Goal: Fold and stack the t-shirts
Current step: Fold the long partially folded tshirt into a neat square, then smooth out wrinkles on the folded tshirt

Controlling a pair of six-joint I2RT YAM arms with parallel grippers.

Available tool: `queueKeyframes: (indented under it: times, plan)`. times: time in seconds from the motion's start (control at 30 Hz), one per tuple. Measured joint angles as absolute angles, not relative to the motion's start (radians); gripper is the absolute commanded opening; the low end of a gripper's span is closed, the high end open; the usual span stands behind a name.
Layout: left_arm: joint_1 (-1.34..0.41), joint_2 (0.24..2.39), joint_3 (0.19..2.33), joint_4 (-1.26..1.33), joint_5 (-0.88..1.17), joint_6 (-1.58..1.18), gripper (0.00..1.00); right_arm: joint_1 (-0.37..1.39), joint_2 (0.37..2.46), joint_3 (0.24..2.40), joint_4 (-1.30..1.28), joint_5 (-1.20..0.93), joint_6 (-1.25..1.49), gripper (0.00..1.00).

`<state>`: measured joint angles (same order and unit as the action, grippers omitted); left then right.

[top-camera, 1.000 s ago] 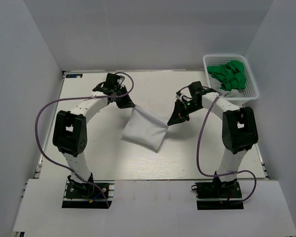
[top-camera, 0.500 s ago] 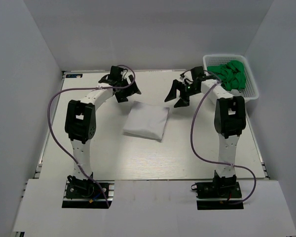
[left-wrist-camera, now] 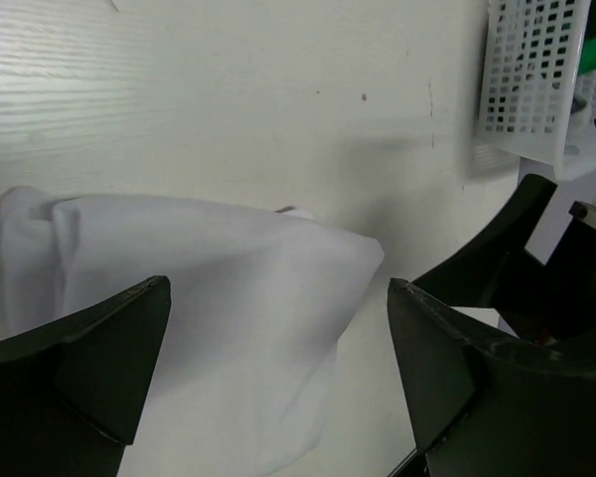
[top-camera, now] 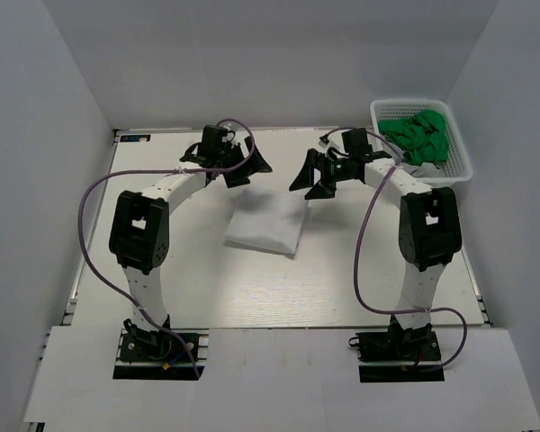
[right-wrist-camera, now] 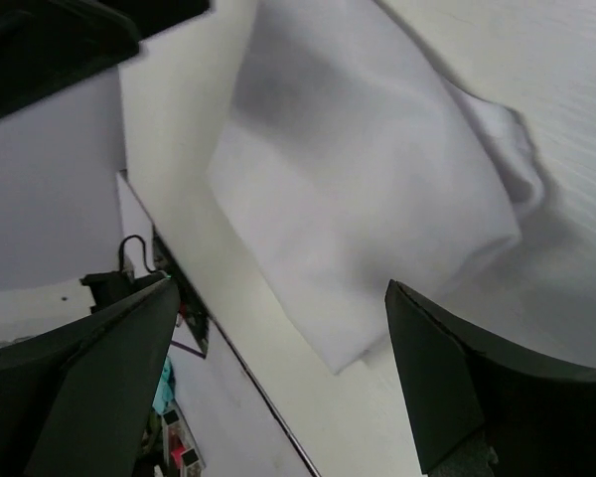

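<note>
The folded white t-shirt [top-camera: 266, 221] lies at a slant to the table's edge. Next, my left gripper comes back and straightens the t-shirt's near edge [top-camera: 257, 247] before it carries the t-shirt away.
The white t-shirt [top-camera: 267, 220] lies folded into a flat, roughly square pad in the middle of the table. My left gripper [top-camera: 250, 166] hovers open just beyond its far left corner, and my right gripper [top-camera: 308, 180] hovers open beyond its far right corner. Neither holds anything. The left wrist view looks down on the white t-shirt [left-wrist-camera: 199, 298] below the spread left gripper [left-wrist-camera: 278, 288]. In the right wrist view, the white t-shirt [right-wrist-camera: 358, 179] lies beneath the spread right gripper [right-wrist-camera: 281, 286]. Green t-shirts [top-camera: 418, 135] lie bunched in the basket.
The white mesh basket [top-camera: 459, 166] stands at the table's far right corner, close behind my right arm; its wall [left-wrist-camera: 526, 70] also shows in the left wrist view. White walls enclose the table on the left, back and right.
Both grippers have opened and let go of the white t-shirt, which dropped flat onto the table. Both arms have since pulled back toward the far side and drawn closer together.
</note>
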<state>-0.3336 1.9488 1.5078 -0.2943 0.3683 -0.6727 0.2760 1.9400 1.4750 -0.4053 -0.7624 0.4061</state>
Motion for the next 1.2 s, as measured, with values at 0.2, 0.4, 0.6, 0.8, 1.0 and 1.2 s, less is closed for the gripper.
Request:
queueKeyframes:
  times: [0.2, 0.4, 0.6, 0.8, 1.0, 1.2]
  plan:
    - [-0.350, 2.068, 1.497, -0.209, 0.416, -0.695, 1.00, 0.282, 2.035, 1.473, -0.177, -0.850, 0.519, 0.90]
    - [-0.318, 2.138, 1.501, -0.224, 0.399, -0.707, 1.00, 0.266, 2.206, 1.486, -0.100, -0.857, 0.572, 0.90]
    - [-0.307, 2.139, 1.505, -0.233, 0.385, -0.707, 1.00, 0.258, 2.273, 1.552, -0.086, -0.894, 0.595, 0.90]
    - [-0.303, 2.141, 1.557, -0.296, 0.344, -0.683, 1.00, 0.269, 2.312, 1.718, -0.237, -0.836, 0.515, 0.90]
    - [-0.299, 2.075, 1.639, -0.397, 0.272, -0.622, 1.00, 0.282, 2.217, 1.791, -0.390, -0.752, 0.415, 0.90]
    - [-0.297, 1.810, 1.573, -0.426, 0.245, -0.593, 1.00, 0.344, 1.948, 1.699, -0.455, -0.698, 0.354, 0.90]
